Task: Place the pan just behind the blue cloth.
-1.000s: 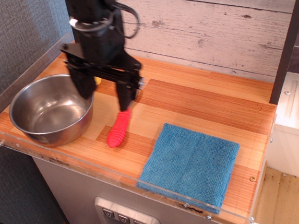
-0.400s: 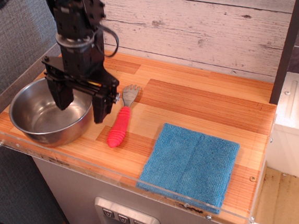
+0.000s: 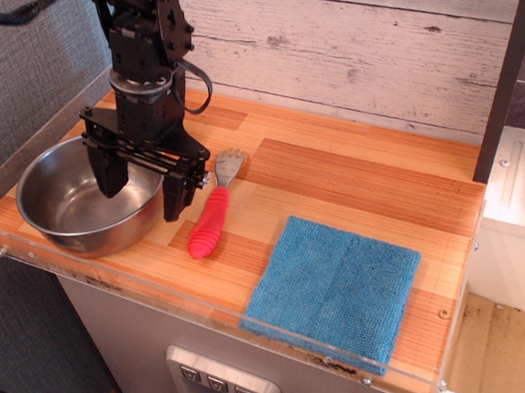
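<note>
My gripper straddles the pan's rim on just one side of the wide pan, so the pan's free side will dip when I lift and carry it.
The pan is a shiny steel bowl at the front left of the wooden counter. The blue cloth lies flat at the front right, well apart from the pan. My black gripper hangs open over the pan's right rim. One finger is inside the bowl and the other finger is outside it, by the right wall. The jaws straddle the rim without closing on it.
A fork with a red ribbed handle and a grey head lies between pan and cloth. A clear acrylic lip edges the counter front and left. A plank wall stands behind; a dark post rises at the right.
My gripper moved left from above the fork to the pan's right rim and came down, one finger inside the bowl. In the last half second it barely shifted. Pan and cloth stayed put.
</note>
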Robot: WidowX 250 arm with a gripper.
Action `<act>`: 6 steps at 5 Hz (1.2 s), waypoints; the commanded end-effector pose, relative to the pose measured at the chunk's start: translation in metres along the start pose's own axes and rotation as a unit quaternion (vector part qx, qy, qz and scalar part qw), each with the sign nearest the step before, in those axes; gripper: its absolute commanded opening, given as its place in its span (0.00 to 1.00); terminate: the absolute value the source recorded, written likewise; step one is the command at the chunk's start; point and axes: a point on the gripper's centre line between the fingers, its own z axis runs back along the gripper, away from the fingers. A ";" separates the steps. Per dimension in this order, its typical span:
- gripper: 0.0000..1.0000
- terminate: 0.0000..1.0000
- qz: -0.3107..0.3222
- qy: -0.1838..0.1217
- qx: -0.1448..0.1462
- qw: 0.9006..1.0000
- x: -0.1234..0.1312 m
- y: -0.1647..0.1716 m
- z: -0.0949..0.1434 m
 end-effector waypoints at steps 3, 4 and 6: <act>0.00 0.00 0.013 -0.029 -0.009 0.999 0.005 0.005 0.003; 0.00 0.00 0.013 -0.033 -0.016 0.999 0.004 0.004 0.003; 0.00 0.00 0.032 -0.058 -0.026 0.997 -0.006 0.003 0.024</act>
